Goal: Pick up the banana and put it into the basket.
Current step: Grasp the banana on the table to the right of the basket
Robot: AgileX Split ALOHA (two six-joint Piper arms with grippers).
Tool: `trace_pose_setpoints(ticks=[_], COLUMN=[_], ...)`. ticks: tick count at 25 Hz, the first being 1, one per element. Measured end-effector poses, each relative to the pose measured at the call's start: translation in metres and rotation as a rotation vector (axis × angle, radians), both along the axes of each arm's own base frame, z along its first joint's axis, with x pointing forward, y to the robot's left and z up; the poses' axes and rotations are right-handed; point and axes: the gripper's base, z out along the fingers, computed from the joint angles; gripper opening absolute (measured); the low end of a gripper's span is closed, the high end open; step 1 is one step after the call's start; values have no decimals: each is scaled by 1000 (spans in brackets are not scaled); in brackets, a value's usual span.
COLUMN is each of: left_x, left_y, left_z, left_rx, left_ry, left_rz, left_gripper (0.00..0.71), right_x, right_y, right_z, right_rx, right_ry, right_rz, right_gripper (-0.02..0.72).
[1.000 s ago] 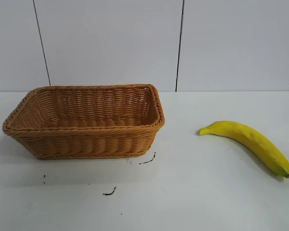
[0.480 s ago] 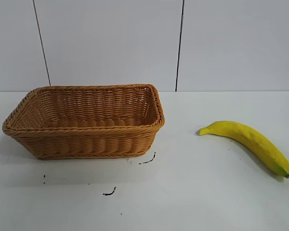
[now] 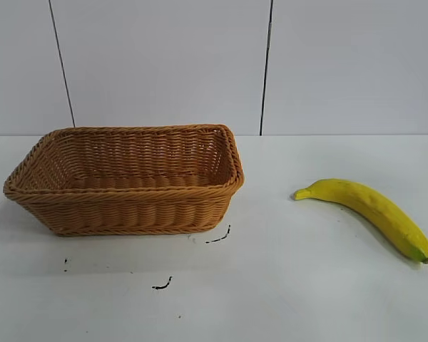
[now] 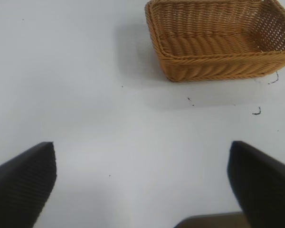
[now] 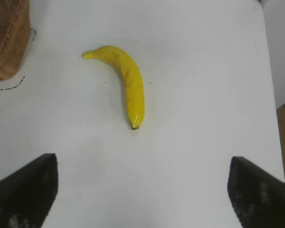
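Note:
The open fingers of my right gripper face across the banana's narrow width (image 5: 134,95), so they should keep going down until the banana's middle (image 3: 369,204) is between them, then close.
The yellow banana (image 3: 371,210) lies on the white table at the right, its dark-tipped greenish end toward the front right. It also shows in the right wrist view (image 5: 126,80). The tan wicker basket (image 3: 125,206) stands at the left, with nothing in it; it also shows in the left wrist view (image 4: 218,64). Neither gripper shows in the exterior view. My right gripper (image 5: 142,190) is open, well short of the banana, with only bare table between its fingers. My left gripper (image 4: 142,185) is open over bare table, away from the basket.
Small black marks (image 3: 217,237) dot the table in front of the basket. A corner of the basket (image 5: 7,42) shows in the right wrist view. The table's edge (image 5: 275,104) runs down the far right of that view, well away from the banana. A grey panelled wall stands behind.

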Motion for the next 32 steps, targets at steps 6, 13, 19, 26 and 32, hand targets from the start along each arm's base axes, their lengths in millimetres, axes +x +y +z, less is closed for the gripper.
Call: trace_pose_setpoints(ticks=[6,13,19,26,32], left_x=[0,0,0,0,0], left_y=[0,0,0,0,0], left_z=[0,0,0,0,0], left_rx=[0,0,0,0,0], left_ry=[0,0,0,0,0], left_rz=[0,0,0,0,0], left_gripper=[695,695,695,695,695], right_x=[91,164,186,194,207], right_y=[-2,0,5,19,37], right_z=[-23,-46,-71,-81,-103], right_rx=[-39,-77,-28,-48,-123], right_ry=[212,282,320,304,292], right_rz=[80,256,313,375,444], right_gripper=[696,696,696,696,696])
